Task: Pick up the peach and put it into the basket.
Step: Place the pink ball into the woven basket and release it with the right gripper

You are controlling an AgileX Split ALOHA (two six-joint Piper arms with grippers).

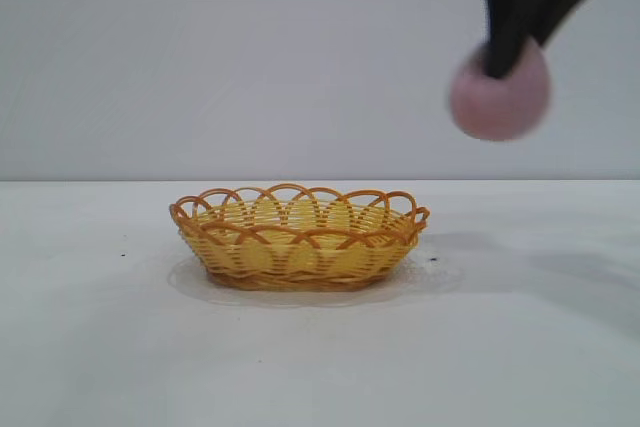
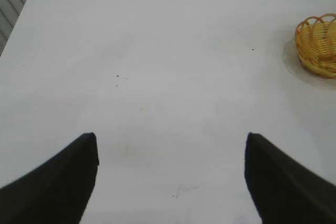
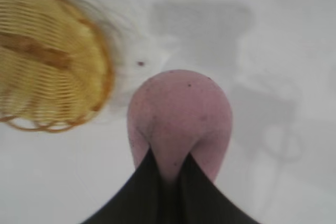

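Observation:
My right gripper keeps carrying the peach, which hangs well above the basket's rim (image 1: pixel 400 197), over and down until it is inside the empty basket (image 1: pixel 300 215), then lets go.
My right gripper (image 1: pixel 508 62) is shut on the pinkish-purple peach (image 1: pixel 500 99) and holds it high in the air, above and to the right of the basket (image 1: pixel 298 239). In the right wrist view the black fingers (image 3: pixel 144 182) pinch the peach (image 3: pixel 181 116) from above, and the yellow-orange woven basket (image 3: pixel 47 72) lies off to one side below it. The basket stands empty on the white table. My left gripper (image 2: pixel 170 153) is open and empty over bare table, with the basket (image 2: pixel 319 45) far off at the edge of its view.
The white table (image 1: pixel 120 347) stretches around the basket. A few small dark specks (image 2: pixel 117 76) mark its surface. A grey wall stands behind.

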